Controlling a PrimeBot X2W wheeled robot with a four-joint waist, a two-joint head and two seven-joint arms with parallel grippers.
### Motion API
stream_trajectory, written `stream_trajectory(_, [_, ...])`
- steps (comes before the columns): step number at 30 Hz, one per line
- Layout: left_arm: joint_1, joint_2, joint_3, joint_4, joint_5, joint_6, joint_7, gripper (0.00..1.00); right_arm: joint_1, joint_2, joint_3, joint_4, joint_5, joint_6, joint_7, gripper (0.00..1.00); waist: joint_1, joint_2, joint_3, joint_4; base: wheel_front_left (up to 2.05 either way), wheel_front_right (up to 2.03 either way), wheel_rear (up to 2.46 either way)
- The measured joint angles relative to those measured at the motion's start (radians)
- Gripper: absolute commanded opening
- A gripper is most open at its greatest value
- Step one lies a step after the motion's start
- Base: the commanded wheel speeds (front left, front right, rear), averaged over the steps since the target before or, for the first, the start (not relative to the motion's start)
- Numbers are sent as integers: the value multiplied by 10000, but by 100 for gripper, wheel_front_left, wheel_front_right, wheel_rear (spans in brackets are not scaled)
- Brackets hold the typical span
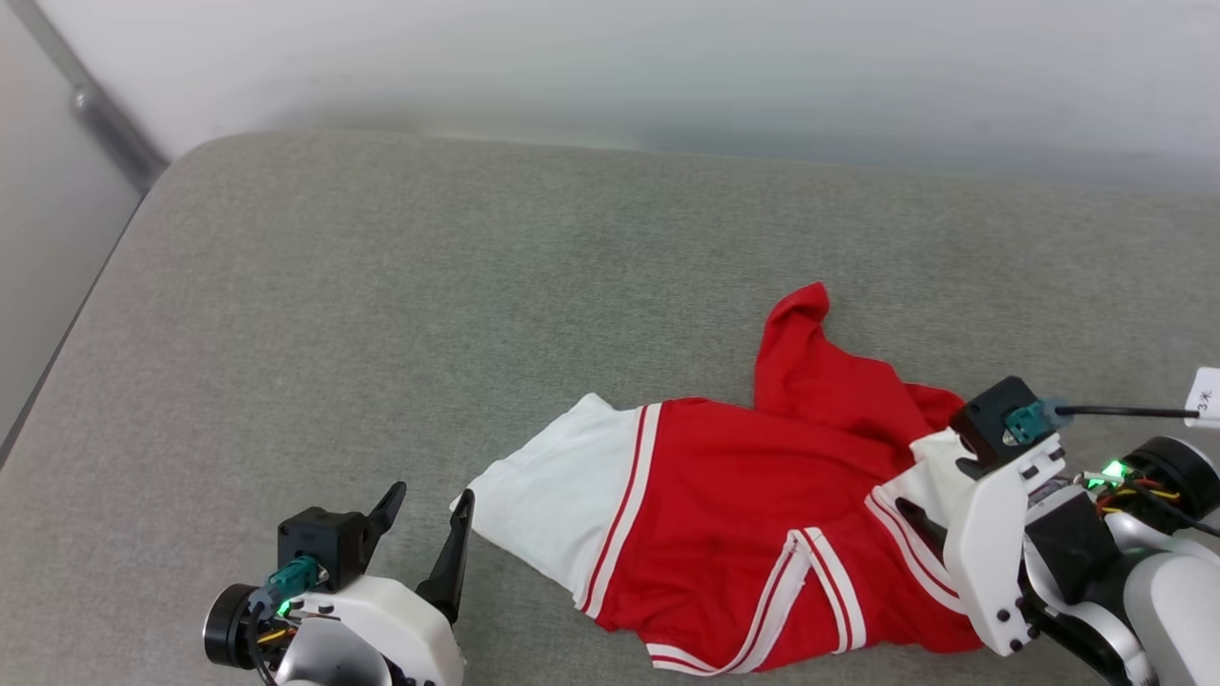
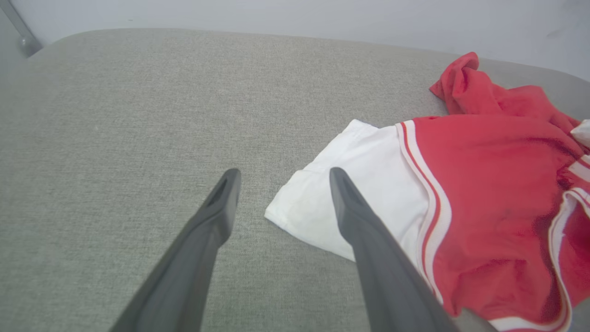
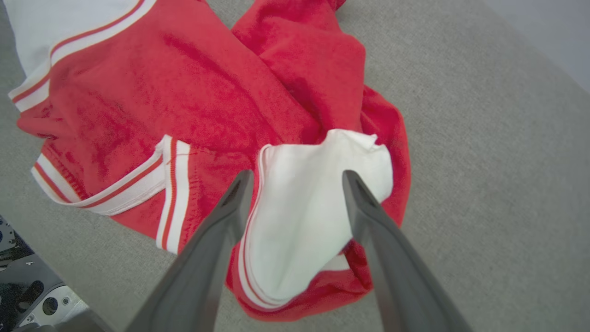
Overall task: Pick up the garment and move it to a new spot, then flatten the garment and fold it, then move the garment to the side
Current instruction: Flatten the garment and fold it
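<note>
The garment's long hidden body should open out when I lift and spread it, because the heap of red cloth (image 1: pixel 852 387) lies in deep folds (image 1: pixel 789 337).
The garment (image 1: pixel 762 514) is a red shirt with white sleeves and red-and-white striped trim, lying crumpled on the grey cushion (image 1: pixel 381 314) right of centre. One white sleeve (image 2: pixel 355 203) spreads flat toward the left. My left gripper (image 1: pixel 429 522) stands open just left of that sleeve's edge; in the left wrist view its right finger (image 2: pixel 364 230) overlaps the sleeve, with nothing between the jaws. My right gripper (image 3: pixel 297 180) hovers open above the other, bunched white sleeve (image 3: pixel 304 203), which lies between its fingers. In the head view the right wrist housing (image 1: pixel 1001 495) covers the garment's right end.
The grey cushion spreads wide to the left and back of the garment. A pale wall (image 1: pixel 667 67) runs along its far edge, and a metal bar (image 1: pixel 95 110) slants at the back left. A black cable with a white tag (image 1: pixel 1203 395) leads off the right wrist.
</note>
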Motion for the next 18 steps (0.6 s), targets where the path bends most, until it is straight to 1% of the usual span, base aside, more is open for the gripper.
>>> stream_trajectory(7, [-80,-52,-165,217,2,-23,-77,100,-422,36,253,936,-288,0,107,100,0,0,241,392,0,0,0])
stream_trajectory(8, [-116,-54,-186,249,2,-25,-86,100,-458,46,234,1058,-309,0,134,95,0,0,283,437,0,0,0])
stream_trajectory(9, [-165,-56,-199,274,2,-25,-94,100,-464,52,213,1152,-311,0,213,45,0,0,324,479,0,0,0])
stream_trajectory(10, [-211,-61,-205,295,2,-25,-121,100,-462,63,188,1235,-322,0,245,12,0,0,361,519,0,0,0])
stream_trajectory(11, [-228,-71,-207,314,2,-25,-157,100,-462,88,153,1296,-336,0,249,0,0,0,392,553,0,0,0])
stream_trajectory(14, [-228,-73,-211,401,-2,-23,-182,100,-464,102,176,1285,-393,0,192,0,0,0,465,594,0,0,0])
stream_trajectory(18, [-230,-48,-213,502,-29,-15,-215,100,-497,136,-17,1074,-493,0,-171,0,0,0,435,499,0,0,0])
